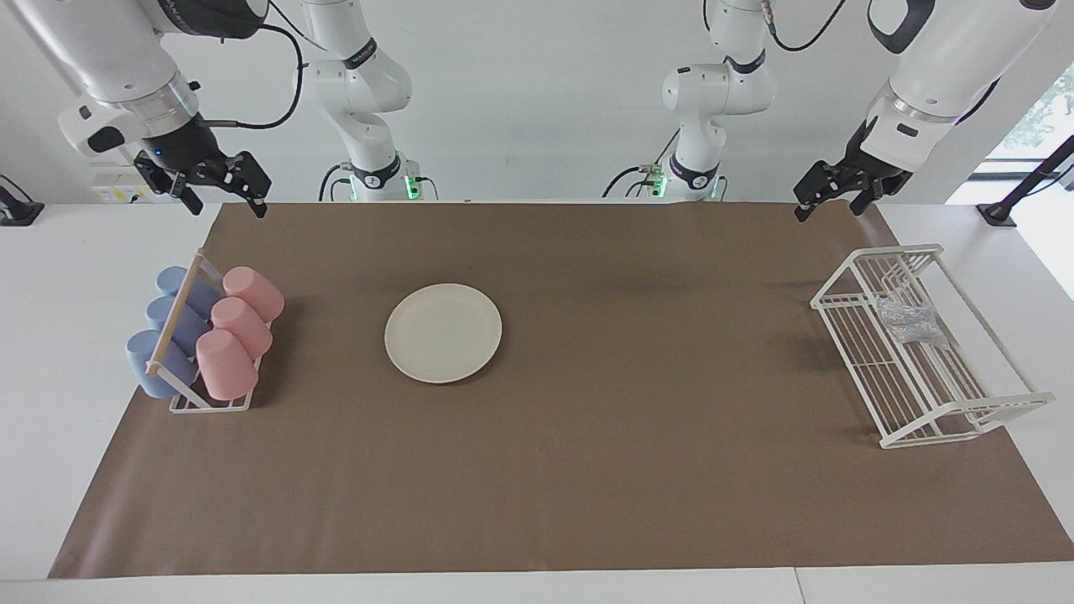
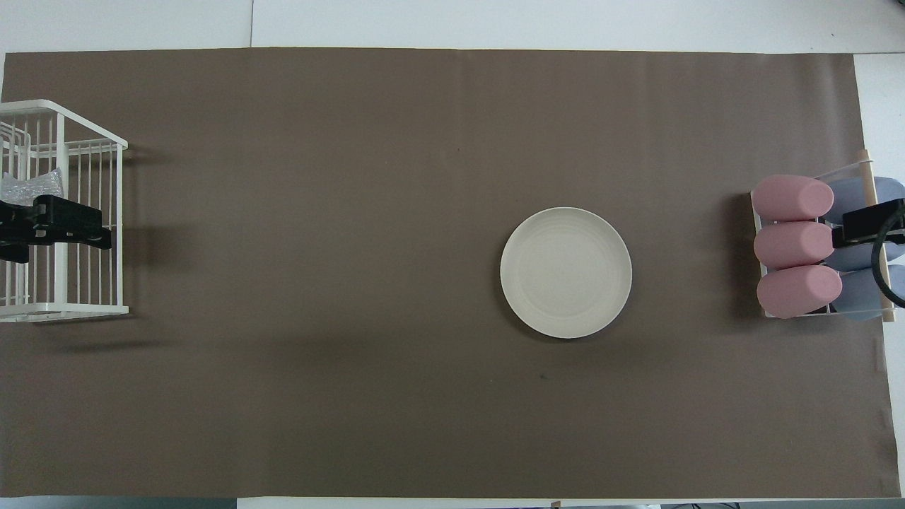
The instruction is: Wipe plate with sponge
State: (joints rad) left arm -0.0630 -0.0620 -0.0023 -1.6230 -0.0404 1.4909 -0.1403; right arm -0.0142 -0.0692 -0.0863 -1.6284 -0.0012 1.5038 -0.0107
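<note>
I see the silvery sponge (image 2: 32, 188) hold a straight edge and pointed corner (image 2: 59, 174) in the rack, so it should stay spread while I carry it by its end.
The cream-white plate (image 1: 443, 333) (image 2: 565, 272) lies flat on the brown mat, toward the right arm's end of the table. The silvery crinkled sponge (image 1: 910, 323) (image 2: 32, 185) rests inside the white wire rack (image 1: 898, 249) (image 2: 71, 309) at the left arm's end. My left gripper (image 1: 831, 210) (image 2: 71, 233) hangs open in the air over the mat's edge by the rack, holding nothing. My right gripper (image 1: 226, 205) (image 2: 866, 223) hangs open over the mat's edge by the cup holder, also holding nothing. Both arms wait, well apart from the plate and the sponge.
A small holder with pink cups (image 1: 231, 335) (image 2: 795, 247) and blue cups (image 1: 168, 331) (image 2: 859, 283) lying on their sides stands at the right arm's end. The brown mat (image 1: 638, 436) (image 2: 318, 283) covers most of the white table.
</note>
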